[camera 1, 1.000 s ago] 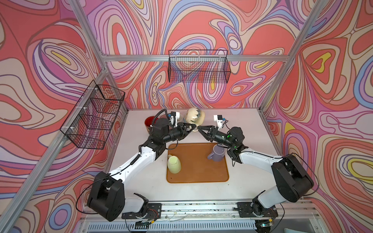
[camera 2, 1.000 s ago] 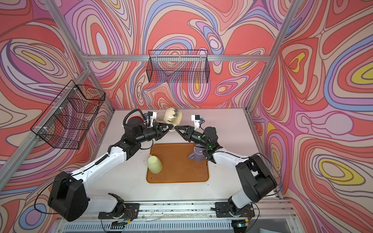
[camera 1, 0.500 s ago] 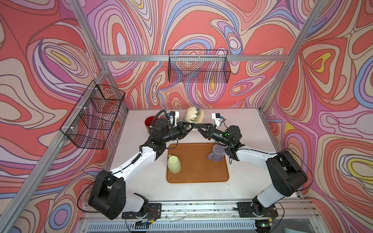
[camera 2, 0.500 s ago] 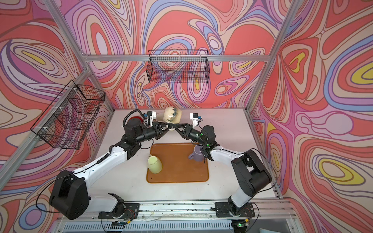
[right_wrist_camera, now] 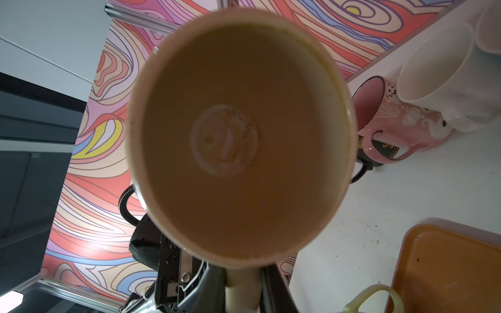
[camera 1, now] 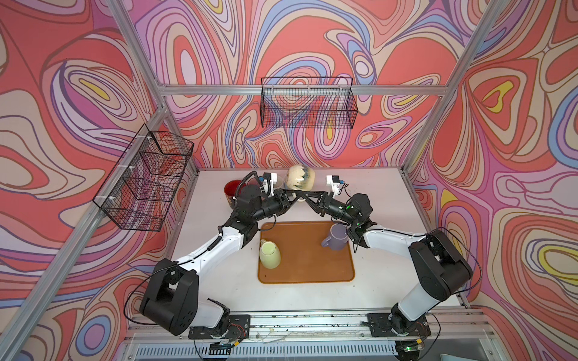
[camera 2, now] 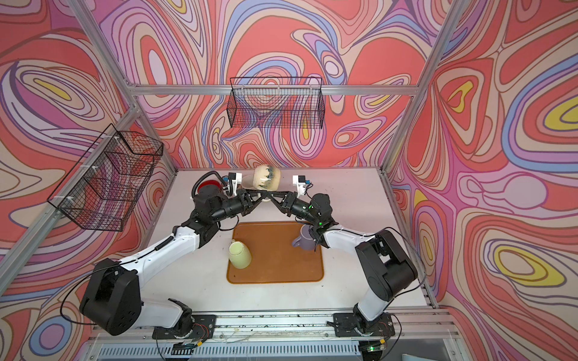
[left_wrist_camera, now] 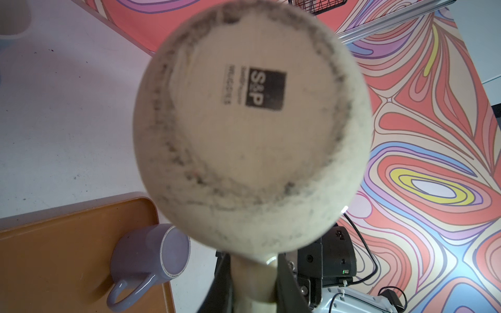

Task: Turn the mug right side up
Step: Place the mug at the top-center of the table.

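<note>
My left gripper should open and back away before my right gripper turns the mug's base (left_wrist_camera: 255, 104) down, as both hold the handle of the tipped cream mug (left_wrist_camera: 254, 279).
The cream mug (camera 1: 301, 178) (camera 2: 266, 177) hangs in the air over the back middle of the table, lying sideways. Its stamped base (left_wrist_camera: 252, 122) faces the left wrist camera and its brown inside (right_wrist_camera: 238, 135) faces the right wrist camera. Both arms meet under it at the handle. My left gripper (camera 1: 295, 197) (left_wrist_camera: 253, 281) is shut on the handle from the left. My right gripper (camera 1: 306, 197) (right_wrist_camera: 244, 287) is shut on the same handle from the right, with a finger pressed on either side of it.
An orange tray (camera 1: 306, 265) lies in front, holding a yellow-green mug (camera 1: 269, 255) upside down and a purple mug (camera 1: 337, 236). A red mug (camera 1: 233, 189), a pink mug (right_wrist_camera: 393, 122) and a white mug (right_wrist_camera: 439, 78) stand at the back left. Wire baskets (camera 1: 308, 103) hang on the walls.
My right gripper has moved left to the mug's handle and closed on it. The left gripper has kept its hold on the raised mug.
</note>
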Tool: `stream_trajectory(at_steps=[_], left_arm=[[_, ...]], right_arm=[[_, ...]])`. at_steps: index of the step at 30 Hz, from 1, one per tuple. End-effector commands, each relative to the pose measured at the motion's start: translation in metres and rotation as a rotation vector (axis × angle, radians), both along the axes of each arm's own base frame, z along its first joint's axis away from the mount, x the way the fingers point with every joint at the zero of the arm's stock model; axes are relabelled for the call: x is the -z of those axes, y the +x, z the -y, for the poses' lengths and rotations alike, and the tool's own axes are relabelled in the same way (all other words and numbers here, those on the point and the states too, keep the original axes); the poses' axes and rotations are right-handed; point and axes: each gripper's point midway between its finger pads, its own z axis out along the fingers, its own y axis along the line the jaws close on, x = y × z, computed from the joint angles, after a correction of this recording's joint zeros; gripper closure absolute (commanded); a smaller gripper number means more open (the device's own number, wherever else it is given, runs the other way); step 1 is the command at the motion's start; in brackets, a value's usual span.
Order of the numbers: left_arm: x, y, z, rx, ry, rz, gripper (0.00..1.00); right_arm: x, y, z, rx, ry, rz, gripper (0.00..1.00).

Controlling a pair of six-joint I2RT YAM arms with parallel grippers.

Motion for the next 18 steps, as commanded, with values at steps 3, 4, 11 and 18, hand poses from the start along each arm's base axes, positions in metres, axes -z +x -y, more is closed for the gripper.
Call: stream_trajectory(at_steps=[3, 4, 11, 18], left_arm=[[-0.028, -0.014, 0.007, 0.066, -0.063, 0.113, 1.00], [-0.026, -0.014, 0.006, 0.065, -0.061, 0.109, 1.00], [-0.012, -0.015, 0.004, 0.056, -0.014, 0.095, 0.94], [-0.003, -0.015, 0.002, 0.044, 0.024, 0.087, 0.72]], right_arm=[[-0.009, 0.002, -0.003, 0.016, 0.005, 0.065, 1.00], [-0.009, 0.002, -0.002, 0.017, 0.004, 0.064, 1.00], [-0.010, -0.001, 0.000, 0.025, -0.005, 0.070, 1.00], [-0.010, -0.005, 0.003, 0.028, -0.018, 0.071, 1.00]])
